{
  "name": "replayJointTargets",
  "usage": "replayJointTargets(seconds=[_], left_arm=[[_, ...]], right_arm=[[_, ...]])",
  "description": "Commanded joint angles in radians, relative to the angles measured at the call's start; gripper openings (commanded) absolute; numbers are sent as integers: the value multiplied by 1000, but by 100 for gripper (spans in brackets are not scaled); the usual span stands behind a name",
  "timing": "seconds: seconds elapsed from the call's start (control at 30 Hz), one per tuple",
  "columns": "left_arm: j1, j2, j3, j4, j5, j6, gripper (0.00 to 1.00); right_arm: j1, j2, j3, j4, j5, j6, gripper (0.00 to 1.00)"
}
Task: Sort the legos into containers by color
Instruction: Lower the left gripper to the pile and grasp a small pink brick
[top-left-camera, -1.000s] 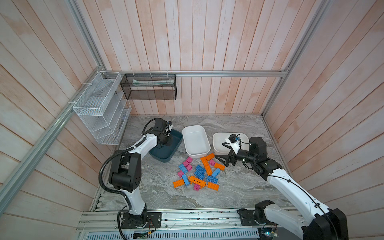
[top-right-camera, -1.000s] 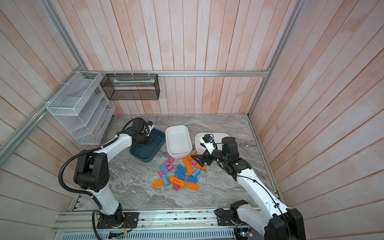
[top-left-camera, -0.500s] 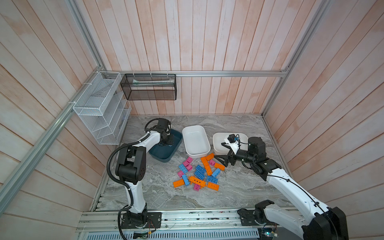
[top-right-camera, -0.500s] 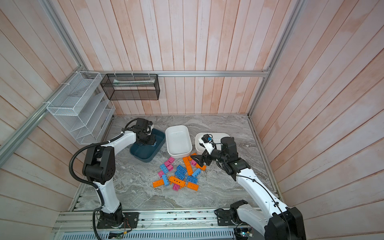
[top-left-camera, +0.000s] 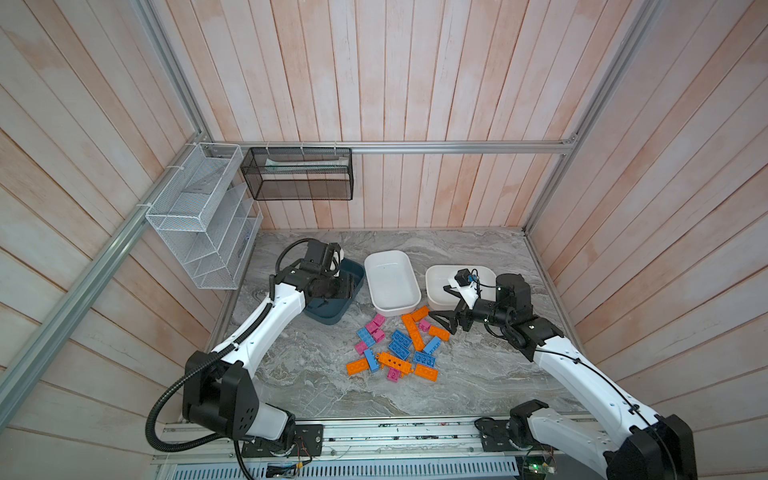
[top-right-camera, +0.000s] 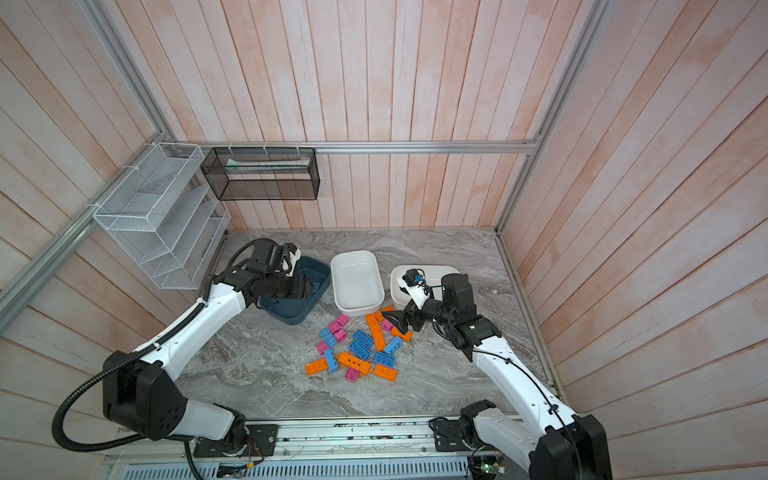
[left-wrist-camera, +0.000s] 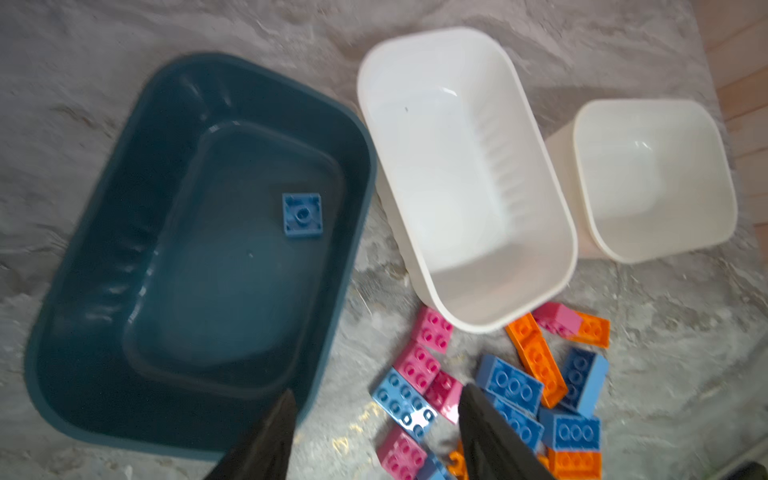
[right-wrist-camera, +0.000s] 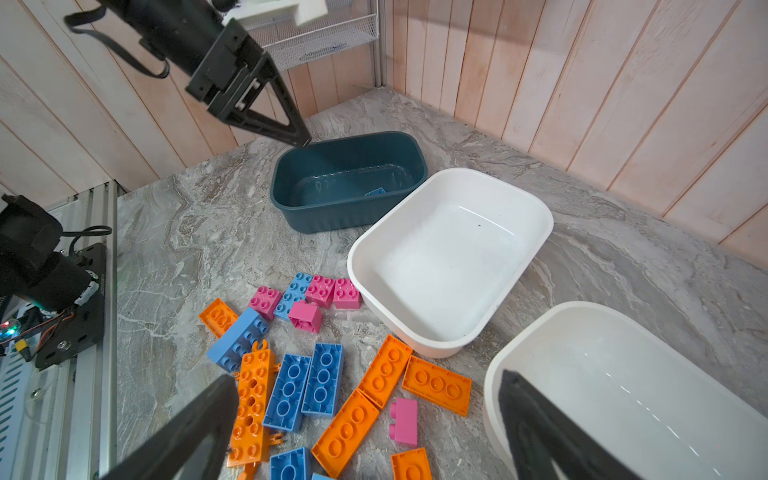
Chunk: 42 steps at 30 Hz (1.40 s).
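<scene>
The pink brick at the heap's edge has open marble (top-left-camera: 345, 344) next to it, so the robot's left gripper should go on moving down toward this brick (top-left-camera: 359, 347) until its fingers are on both sides of it.
The legos (top-left-camera: 399, 349) lie in a mixed heap of blue, pink and orange bricks in front of three containers. Among them is a long orange bar (right-wrist-camera: 251, 411). The dark teal tub (top-left-camera: 328, 316) holds one small blue brick (left-wrist-camera: 302, 215). My left gripper (left-wrist-camera: 378, 392) hangs open and empty above this tub's near edge; in both top views it is over the tub (top-right-camera: 309, 286). The middle white tub (top-left-camera: 390, 308) and the right white tub (top-left-camera: 436, 278) are empty. My right gripper (right-wrist-camera: 368, 378) is open above the heap's right side, beside the right tub (right-wrist-camera: 582, 311), and holds nothing.
A white wire rack (top-left-camera: 199, 220) and a black mesh basket (top-left-camera: 299, 178) hang on the walls at the back left. Wooden walls close in the marble table on three sides. A metal rail (top-left-camera: 374, 432) with both arm bases runs along the front.
My left gripper's jaws have opened over the teal tub, and the arm has risen and moved sideways there. The right arm has hardly moved.
</scene>
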Motion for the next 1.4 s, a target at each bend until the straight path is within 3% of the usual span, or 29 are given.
replayJointTargets(seconds=[0.0,0.4,0.7,1.07,1.37], left_arm=[[-72,-70,-88,-62,10,-115,66],[-229,-154,-380,95,-10,-391,66],[-251,-43,-441,230,-84,-563,56],[-267,126,-368,198,-144,-617,53],[-272,133,-347,112,-208,-600,49]], right_arm=[[6,-13,36,-31,4,-28,98],[6,-10,32,-53,2,-45,98],[6,-12,7,-33,-2,-30,98],[7,-4,-3,-25,-2,-32,98],[5,-14,-7,-42,5,-39,98]])
